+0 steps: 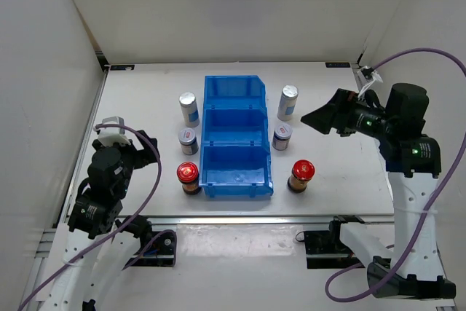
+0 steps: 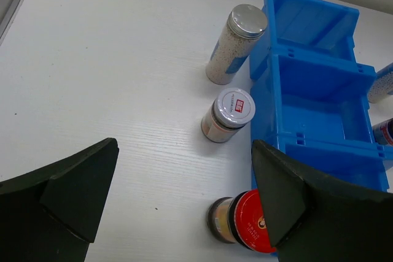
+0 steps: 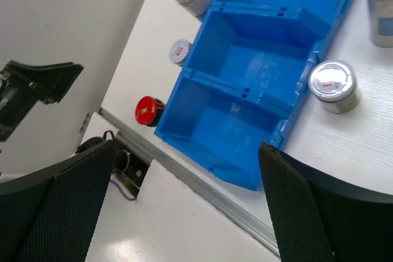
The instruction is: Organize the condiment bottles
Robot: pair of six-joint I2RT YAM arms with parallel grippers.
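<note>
I continue to move my open fingers to the red-capped jar (image 1: pixel 298 180) on my right gripper's side until they straddle its cap (image 1: pixel 303 170), because the jar stands upright and clear of the bin.
Six condiment bottles stand around the blue bin (image 1: pixel 234 132). On its left are a tall silver-capped bottle (image 1: pixel 189 108), a short silver-lidded jar (image 1: pixel 188 139) and a red-capped jar (image 1: pixel 188 177). On its right are a tall bottle (image 1: pixel 288 102), a short jar (image 1: pixel 282 136) and a red-capped jar (image 1: pixel 301 175). My left gripper (image 1: pixel 144 149) is open and empty, left of the left row; its view shows the tall bottle (image 2: pixel 236 44), short jar (image 2: pixel 227 115) and red-capped jar (image 2: pixel 242 222). My right gripper (image 1: pixel 322 119) is open and empty, held above the table to the right of the right row.
The bin (image 3: pixel 258 84) has three empty compartments. The right wrist view shows the right short jar (image 3: pixel 331 85), the right tall bottle (image 3: pixel 381 4) and the left red-capped jar (image 3: pixel 147 110). White walls enclose the table on three sides; a metal rail runs along the near edge.
</note>
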